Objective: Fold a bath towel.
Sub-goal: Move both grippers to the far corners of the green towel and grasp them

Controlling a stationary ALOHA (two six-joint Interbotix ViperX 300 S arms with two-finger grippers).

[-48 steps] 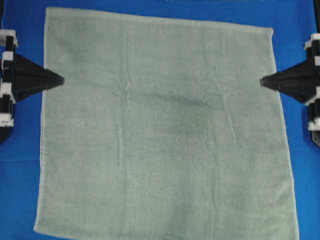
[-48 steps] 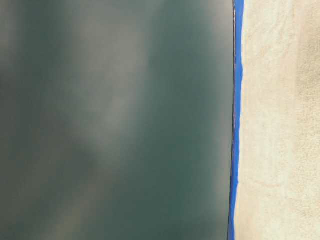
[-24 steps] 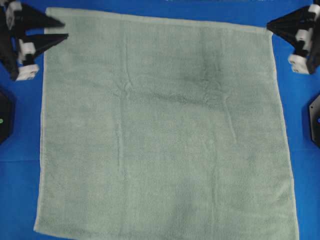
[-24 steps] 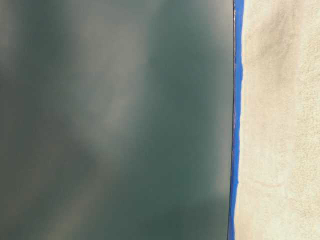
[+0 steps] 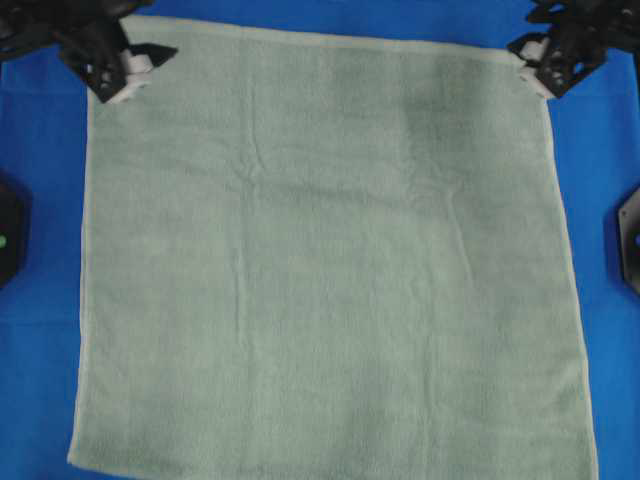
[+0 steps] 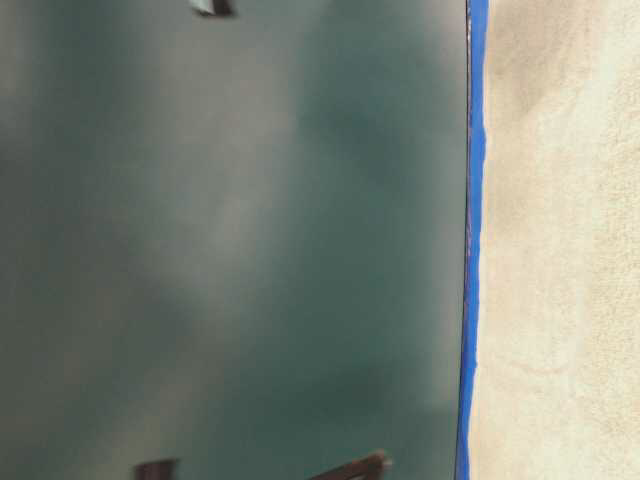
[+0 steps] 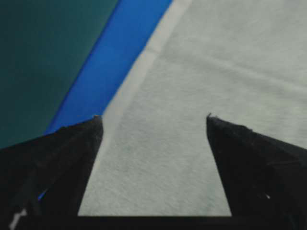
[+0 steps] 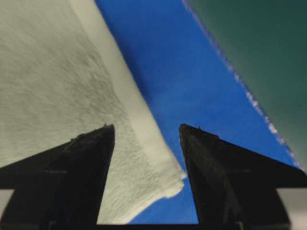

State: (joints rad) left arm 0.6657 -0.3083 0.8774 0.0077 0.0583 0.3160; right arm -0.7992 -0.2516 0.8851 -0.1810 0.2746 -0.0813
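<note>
The bath towel is lying limp with soft creases [image 5: 455, 215], so its far half [image 5: 320, 130] will fold over the near half, which stays still, when I carry the far corners.
The pale sage-green bath towel [image 5: 320, 260] lies spread flat on the blue table cloth [image 5: 40, 300]. My left gripper [image 5: 140, 45] is open over the towel's far left corner. In the left wrist view it [image 7: 153, 117] straddles the towel [image 7: 192, 72] and its lighter hem [image 7: 139, 72], holding nothing. My right gripper [image 5: 528, 60] is open at the far right corner. In the right wrist view it [image 8: 147, 127] has the towel's corner [image 8: 163, 184] between its jaws, with the cloth lying flat on the table.
Black arm bases sit at the left edge [image 5: 6, 230] and right edge [image 5: 630, 240] of the table. The table-level view shows the towel [image 6: 560, 250], a strip of blue cloth [image 6: 473, 250] and a blurred dark green background.
Both grippers have moved from the middle of the towel's side edges to its far corners, and their jaws have opened. The towel has not moved.
</note>
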